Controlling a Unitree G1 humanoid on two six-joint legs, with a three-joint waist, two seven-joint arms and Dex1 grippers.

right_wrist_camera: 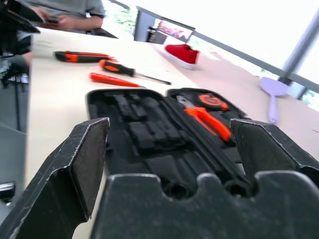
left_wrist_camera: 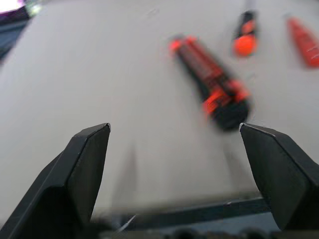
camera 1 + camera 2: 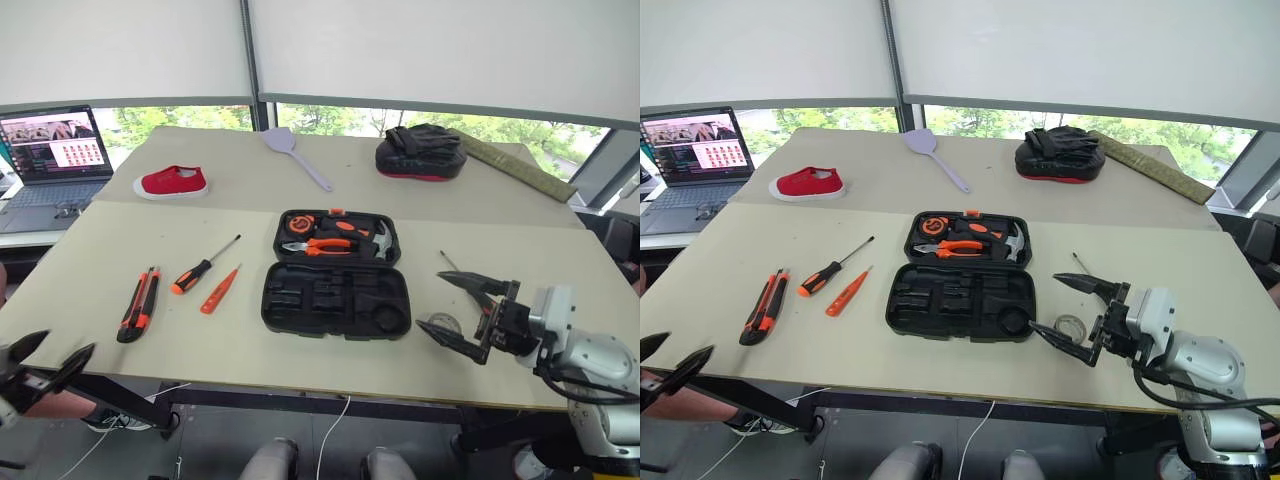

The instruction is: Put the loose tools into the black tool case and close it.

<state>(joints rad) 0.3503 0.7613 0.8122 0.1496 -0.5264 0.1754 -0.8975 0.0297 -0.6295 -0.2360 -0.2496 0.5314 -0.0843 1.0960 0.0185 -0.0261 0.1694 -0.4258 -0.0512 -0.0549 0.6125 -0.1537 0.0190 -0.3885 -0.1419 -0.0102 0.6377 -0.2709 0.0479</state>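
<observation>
Long molded recesses (image 3: 318,279) run beside the hinge in the near half, so the orange-and-black screwdriver (image 3: 193,276) will settle flat there when I lower it.
The black tool case (image 3: 335,300) lies open at the table's middle, its near half showing bare recesses. Left of it lie three loose tools: an orange-black utility knife (image 3: 138,304), an orange-and-black screwdriver (image 3: 203,266) and a small all-orange screwdriver (image 3: 220,290). My right gripper (image 3: 432,303) hovers open just right of the case, pointing at it. A small tape roll (image 3: 1070,326) sits under it, and a thin metal shaft (image 3: 447,261) pokes out behind it. My left gripper (image 3: 65,345) is open off the table's front left corner, with the knife (image 2: 212,82) ahead of it.
The case's far half holds orange pliers (image 3: 320,246), a hammer and a tape measure. A red shoe (image 3: 172,182), lilac spatula (image 3: 297,153) and black mitt (image 3: 420,152) lie at the back. A laptop (image 3: 55,150) stands far left. A person's arm (image 1: 65,15) shows beyond the table.
</observation>
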